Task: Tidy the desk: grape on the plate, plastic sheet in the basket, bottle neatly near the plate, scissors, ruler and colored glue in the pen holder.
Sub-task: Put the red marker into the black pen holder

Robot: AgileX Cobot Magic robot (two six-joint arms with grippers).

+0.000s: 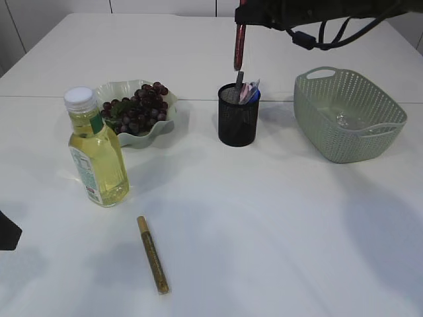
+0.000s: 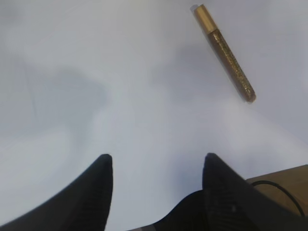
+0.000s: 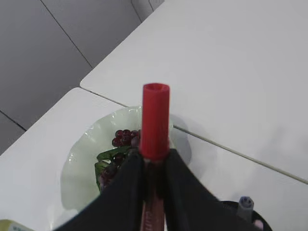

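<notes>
The red colored glue pen (image 1: 239, 50) is hanging upright above the pen holder's opening (image 1: 229, 94). My right gripper should go on lowering it until its tip is inside, and then let go.
My right gripper (image 3: 154, 156) is shut on a red colored glue pen (image 3: 155, 120), which hangs upright over the black mesh pen holder (image 1: 238, 122). Its lower tip (image 1: 237, 63) is just above the holder's rim. Grey, blue and pink items stick out of the holder; I cannot tell which are the scissors or the ruler. A gold glitter glue pen (image 1: 153, 254) lies on the table in front. My left gripper (image 2: 156, 161) hovers open and empty, with the gold pen (image 2: 226, 55) ahead to its right. Grapes (image 1: 135, 112) lie on the green plate (image 1: 149, 137). The bottle (image 1: 98, 155) stands in front of the plate.
A green basket (image 1: 370, 132) stands to the right of the pen holder, with a clear plastic sheet (image 1: 342, 119) in its bottom. A seam in the white table (image 1: 198, 100) runs behind the plate and the holder. A dark part of the left arm (image 1: 8, 231) shows at the left edge.
</notes>
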